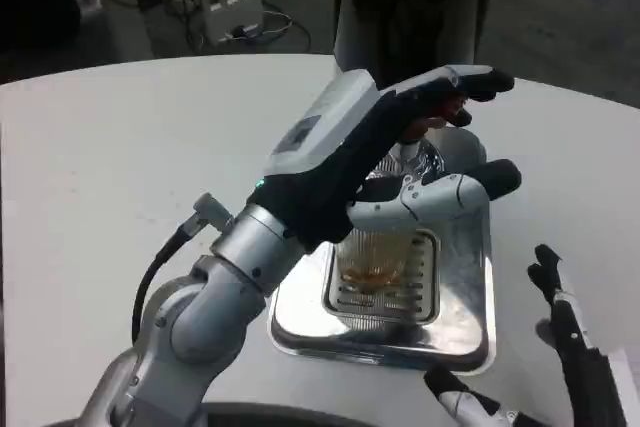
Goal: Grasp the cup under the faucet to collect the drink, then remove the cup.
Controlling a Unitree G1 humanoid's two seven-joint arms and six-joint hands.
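The clear cup (382,249) has the amber drink (370,277) low down in it, so the drink will stay well under the cup's rim when I carry the cup off the tray.
A clear cup (383,269) with amber drink in its bottom stands on the slotted grille of a chrome drip tray (468,339). My left hand (400,147) hovers over it, palm down and fingers spread. Its upper fingers (470,82) reach a red faucet lever (452,107), and its thumb (470,189) juts out just above the cup's rim. The hand hides the faucet spout and the cup's top. My right hand (560,347) waits at the lower right beside the tray, fingers apart and holding nothing.
The dark dispenser body (410,2) rises behind the tray at the back of the white table (120,167). Beyond the table's far edge, a white router (232,2) and cables lie on the floor.
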